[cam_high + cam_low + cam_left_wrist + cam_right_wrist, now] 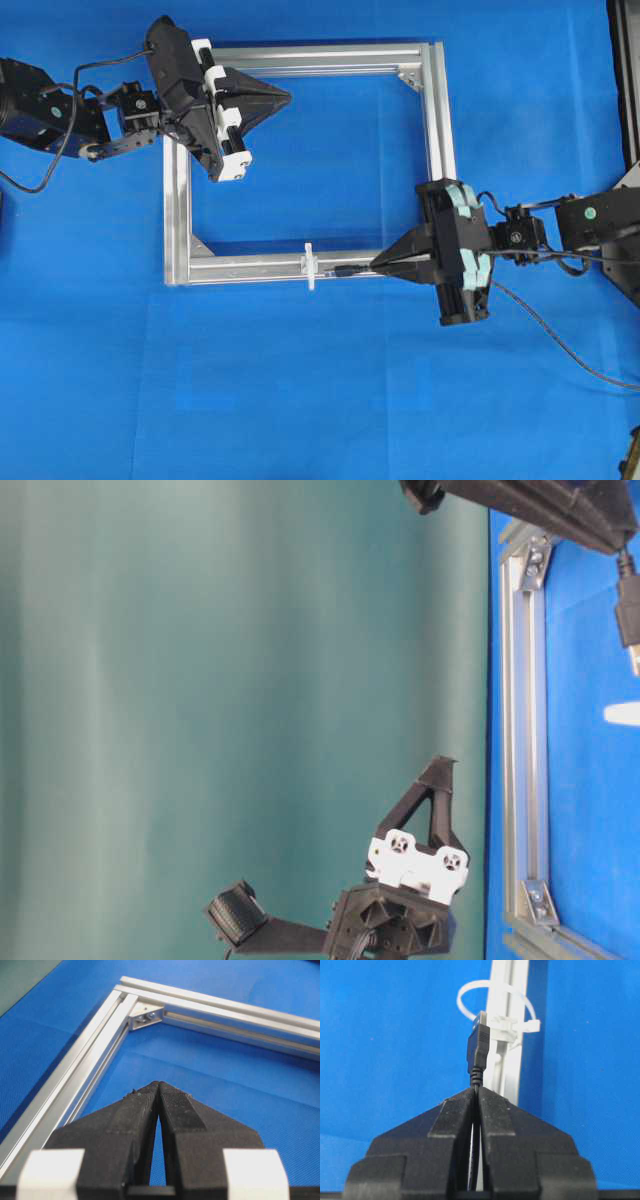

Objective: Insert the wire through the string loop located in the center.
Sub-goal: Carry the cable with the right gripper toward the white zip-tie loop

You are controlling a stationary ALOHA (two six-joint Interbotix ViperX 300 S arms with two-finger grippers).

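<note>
The tip of the plug is pointing at the cable-tie loop's edge (464,1012). My right gripper should move over to line the plug up with the middle of the loop's opening (496,1001) before it pushes the plug through.
The wire's black plug (478,1052) sticks out of my right gripper (476,1089), which is shut on the wire just behind it. The white cable-tie loop (468,991) stands upright just beyond the plug tip, tied across the silver bar (507,1067). The tip is short of the loop and has not entered it. From above, the right gripper (375,266) lies along the frame's near bar, the plug (345,270) pointing left at the loop (310,267). My left gripper (288,97) is shut and empty over the frame's far left corner.
The rectangular aluminium frame (440,120) lies on the blue mat, with triangular brackets in its corners (145,1016). The rest of the wire (556,340) trails off to the right behind the right arm. In the table-level view the left gripper (443,765) hovers above the mat.
</note>
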